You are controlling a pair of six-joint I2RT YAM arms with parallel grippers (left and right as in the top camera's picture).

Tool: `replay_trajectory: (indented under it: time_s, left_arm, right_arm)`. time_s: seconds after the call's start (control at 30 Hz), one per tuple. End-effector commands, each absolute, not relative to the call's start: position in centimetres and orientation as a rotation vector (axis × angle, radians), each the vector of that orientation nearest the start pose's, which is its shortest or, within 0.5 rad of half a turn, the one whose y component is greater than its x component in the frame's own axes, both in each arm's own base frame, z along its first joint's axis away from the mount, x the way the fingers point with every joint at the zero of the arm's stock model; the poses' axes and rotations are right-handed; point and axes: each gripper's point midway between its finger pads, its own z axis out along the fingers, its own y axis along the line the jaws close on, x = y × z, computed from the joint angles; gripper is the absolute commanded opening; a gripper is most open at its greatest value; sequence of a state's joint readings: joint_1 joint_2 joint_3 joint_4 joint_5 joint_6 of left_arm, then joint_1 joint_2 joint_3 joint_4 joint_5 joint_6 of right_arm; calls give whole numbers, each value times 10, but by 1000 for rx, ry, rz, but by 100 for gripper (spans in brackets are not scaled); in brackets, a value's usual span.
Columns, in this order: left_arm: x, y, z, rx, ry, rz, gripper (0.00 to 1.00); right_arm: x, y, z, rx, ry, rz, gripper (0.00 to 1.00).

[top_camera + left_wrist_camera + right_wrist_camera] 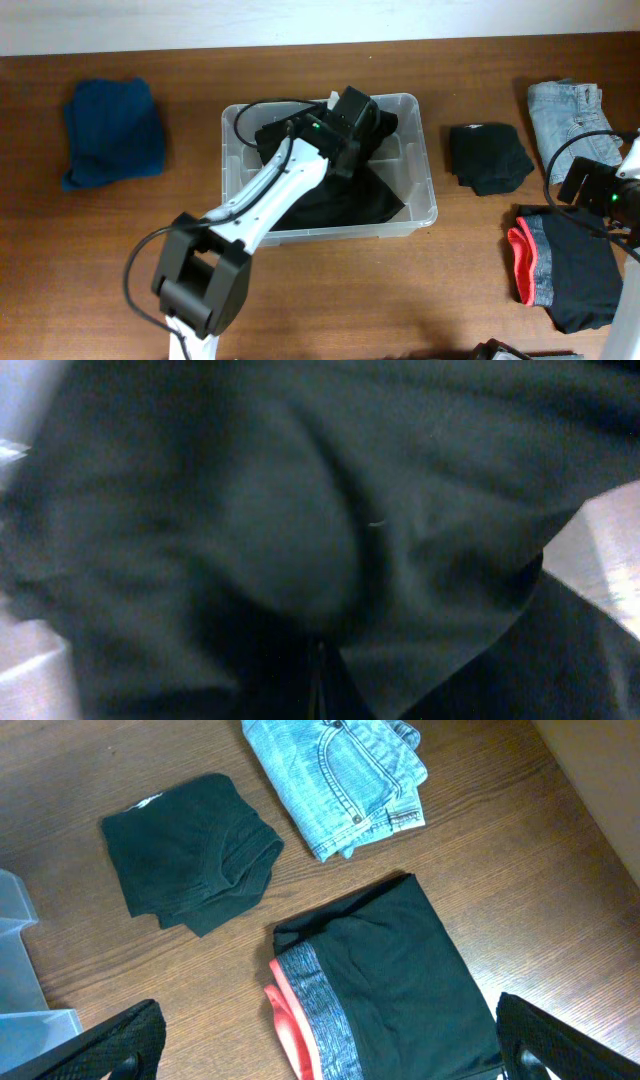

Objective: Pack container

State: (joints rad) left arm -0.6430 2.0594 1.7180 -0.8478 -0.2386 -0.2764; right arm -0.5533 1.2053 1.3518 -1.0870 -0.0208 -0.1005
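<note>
I should use my left gripper to pull the black garment back over the container's end (238, 168) toward the dark blue garment, because the black garment bunches mid-container (345, 205) and leaves that end open.
The clear plastic container (232, 150) stands in the middle of the table, and one corner shows in the right wrist view (15, 970). A black garment (340, 200) lies spread inside it. My left gripper (352, 118) is down in the container's far part. In the left wrist view the black garment (300, 530) fills the frame and bunches toward my closed fingertips (318, 685). My right gripper (590, 190) is open and empty, hovering (325, 1040) above black shorts with a red and grey band (390, 980).
A folded black garment (488, 155) (190, 850) lies right of the container. Folded light jeans (567, 115) (340, 780) lie at the far right. The banded shorts (565, 275) lie at the right front. A dark blue garment (112, 132) lies at the far left.
</note>
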Motion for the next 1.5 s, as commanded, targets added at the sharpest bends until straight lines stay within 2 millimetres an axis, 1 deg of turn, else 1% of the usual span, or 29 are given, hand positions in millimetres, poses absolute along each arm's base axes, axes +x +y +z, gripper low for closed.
replay_trajectory:
  time_s: [0.0, 0.13, 0.23, 0.33, 0.43, 0.53, 0.6, 0.73, 0.83, 0.87, 0.93, 1.0, 1.1, 1.13, 1.17, 1.33, 1.47]
  left_arm:
    - [411, -262, 74, 454, 2717, 41, 1]
    - [409, -260, 52, 469, 2760, 72, 1]
    - [405, -259, 42, 479, 2786, 88, 1]
    - [405, -259, 43, 479, 2786, 87, 1]
    - [403, -263, 51, 485, 2787, 54, 1]
    - [403, -269, 71, 485, 2770, -5, 1]
    - [407, -272, 91, 475, 2734, -32, 1]
    - [413, -277, 143, 445, 2631, -102, 1]
    - [412, -272, 175, 421, 2575, -133, 2]
    - [409, -269, 182, 416, 2570, -136, 2]
    - [403, -262, 188, 415, 2581, -126, 1]
    - [399, -250, 188, 405, 2602, -71, 1]
    - [397, -221, 184, 358, 2634, 100, 1]
    - [395, -212, 182, 335, 2649, 136, 1]
    - [394, -208, 181, 327, 2665, 140, 1]
    - [386, -211, 169, 332, 2751, 17, 0]
    - [380, -211, 155, 344, 2786, 14, 1]
  right_arm:
    - [261, -158, 262, 569, 2446, -241, 98]
    - [261, -158, 262, 569, 2446, -240, 98]
    - [261, -158, 262, 569, 2446, -241, 98]
    - [261, -158, 262, 569, 2446, -241, 98]
    - [261, -158, 262, 569, 2446, -241, 98]
    - [261, -158, 262, 569, 2446, -241, 98]
    - [261, -158, 262, 569, 2446, -241, 98]
    - [261, -158, 262, 569, 2446, -241, 98]
    - [261, -158, 262, 569, 2446, -241, 98]
    - [261, -158, 262, 569, 2446, -241, 98]
    - [261, -158, 262, 569, 2446, -241, 98]
    - [261, -158, 262, 569, 2446, -241, 98]
    - [261, -158, 262, 569, 2446, -241, 98]
    - [261, -158, 262, 569, 2446, -241, 98]
    - [261, -158, 262, 569, 2445, -241, 98]
    - [261, -158, 262, 569, 2446, -241, 98]
    - [261, -158, 262, 569, 2446, -241, 98]
